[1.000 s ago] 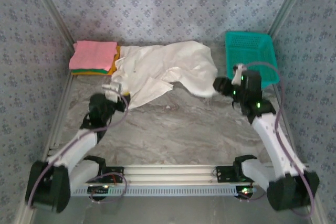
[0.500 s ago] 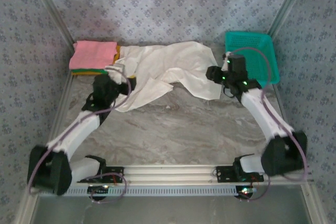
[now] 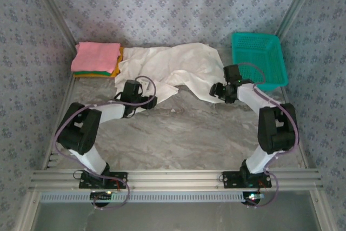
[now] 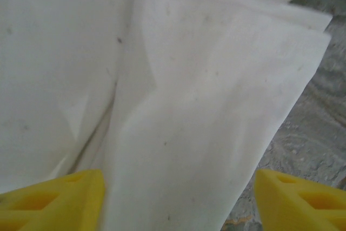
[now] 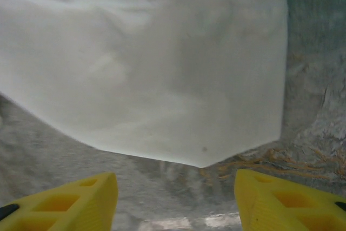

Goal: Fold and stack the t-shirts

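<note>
The white t-shirt's near flap [image 3: 166,94] is doubled and wrinkled, so my left gripper should reach farther in and pull [image 3: 154,81] the cloth toward the t-shirt's near edge before folding.
The white t-shirt [image 3: 178,66] lies spread and creased at the back middle of the table. At the back left sits a folded stack with the pink shirt [image 3: 96,56] on top and orange [image 3: 117,64] and green [image 3: 81,72] edges below it. My left gripper [image 3: 150,101] is open at the white shirt's near-left flap; in the left wrist view the white cloth [image 4: 205,106] runs between its yellow fingertips [image 4: 59,201]. My right gripper [image 3: 215,91] is open, low at the shirt's near-right corner [image 5: 201,162], with bare table between its fingertips [image 5: 284,201].
A teal mesh basket [image 3: 258,58] stands at the back right, just beyond the right arm. Patterned walls close in the back and both sides. Grey marble tabletop [image 3: 184,133] lies bare in front of the shirt, up to the rail at the near edge.
Both grippers have opened and let go of the white shirt. The left gripper moved right and nearer along the shirt's edge; the right one went back, then came nearer. Both elbows rose.
</note>
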Controlling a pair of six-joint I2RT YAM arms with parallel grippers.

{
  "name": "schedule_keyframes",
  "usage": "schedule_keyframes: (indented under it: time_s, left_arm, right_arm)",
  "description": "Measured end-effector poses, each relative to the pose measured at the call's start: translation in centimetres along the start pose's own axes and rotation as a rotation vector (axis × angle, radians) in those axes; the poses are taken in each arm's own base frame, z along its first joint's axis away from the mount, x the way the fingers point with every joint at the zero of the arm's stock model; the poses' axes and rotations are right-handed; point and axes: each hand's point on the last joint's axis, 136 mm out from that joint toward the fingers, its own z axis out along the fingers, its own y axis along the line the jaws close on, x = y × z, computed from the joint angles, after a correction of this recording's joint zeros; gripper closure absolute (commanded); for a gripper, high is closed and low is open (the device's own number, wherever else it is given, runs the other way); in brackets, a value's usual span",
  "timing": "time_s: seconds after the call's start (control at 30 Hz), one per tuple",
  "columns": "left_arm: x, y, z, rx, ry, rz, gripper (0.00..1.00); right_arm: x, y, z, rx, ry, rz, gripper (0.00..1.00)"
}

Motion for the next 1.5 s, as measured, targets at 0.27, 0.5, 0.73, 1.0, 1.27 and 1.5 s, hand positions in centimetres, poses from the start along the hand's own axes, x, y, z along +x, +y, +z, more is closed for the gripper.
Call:
schedule_keyframes:
  time_s: [0.27, 0.5, 0.73, 1.0, 1.27, 1.5]
  left_arm:
    - [0.1, 1.2, 0.7, -0.001, 0.013, -0.066, 0.97]
    - [-1.4, 2.9, -1.3, -0.043, -0.034, -0.102, 1.00]
    - [-6.2, 3.4, -9.3, -0.094, -0.223, -0.103, 1.00]
    - [-3.0, 0.3, -7.7, -0.012, -0.083, -0.046, 0.22]
    - [-2.0, -2.2, 0.4, 0.080, 0.090, 0.011, 0.24]
    - [-3.3, -1.5, 4.7, 0.077, 0.104, 0.033, 0.78]
  right_arm:
    - [1.6, -1.8, 3.6, 0.033, 0.095, 0.031, 0.65]
    - [0.5, -1.2, 3.7, -0.014, 0.068, 0.035, 1.00]
    - [-3.1, -1.8, -1.6, -0.056, -0.076, 0.072, 1.00]
    - [-2.4, -2.7, -3.4, -0.069, -0.105, 0.088, 1.00]
    - [0.3, -1.9, -1.1, -0.061, -0.020, 0.056, 1.00]
    - [0.4, -1.1, -1.1, -0.080, -0.020, 0.040, 1.00]
